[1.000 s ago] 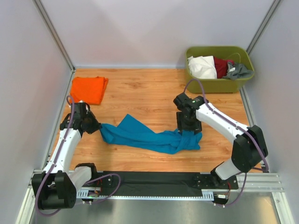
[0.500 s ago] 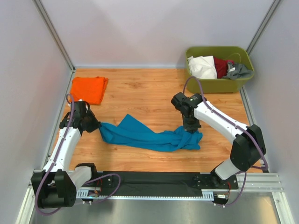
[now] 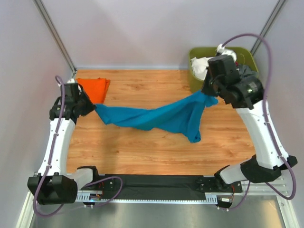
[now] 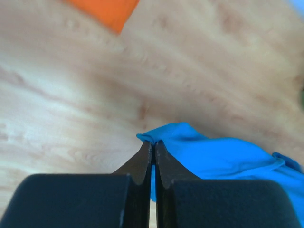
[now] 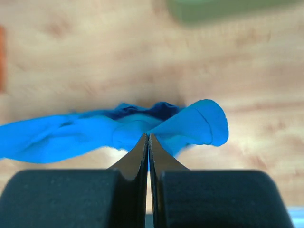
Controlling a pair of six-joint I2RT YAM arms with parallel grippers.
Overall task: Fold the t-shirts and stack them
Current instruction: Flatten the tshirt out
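Note:
The robot's left gripper should pull the teal-blue t-shirt toward the front tabletop (image 3: 121, 154) and lay it down before folding, because the t-shirt hangs in a bunched strip (image 3: 149, 118) between the robot's grippers.
The teal-blue t-shirt (image 3: 156, 116) hangs stretched in the air between both arms, sagging in the middle with a flap drooping at the right. My left gripper (image 3: 92, 107) is shut on its left end, and in the left wrist view the blue cloth (image 4: 213, 154) bunches at the closed gripper tips (image 4: 153, 142). My right gripper (image 3: 209, 95) is shut on the shirt's right end; blue cloth (image 5: 95, 133) spreads from its closed tips (image 5: 147, 137). The orange t-shirt (image 3: 92, 88) lies folded at the back left, partly behind the left arm.
An olive-green tub (image 3: 197, 80) with white, red and grey clothes stands at the back right, partly behind the right arm. Wooden tabletop (image 3: 142, 152) lies under the hanging shirt. Pale walls close in the left, back and right.
The right gripper shut on the blue shirt's right end and rose toward the tub. The left arm lifted its end too. The shirt went from lying on the table to hanging stretched.

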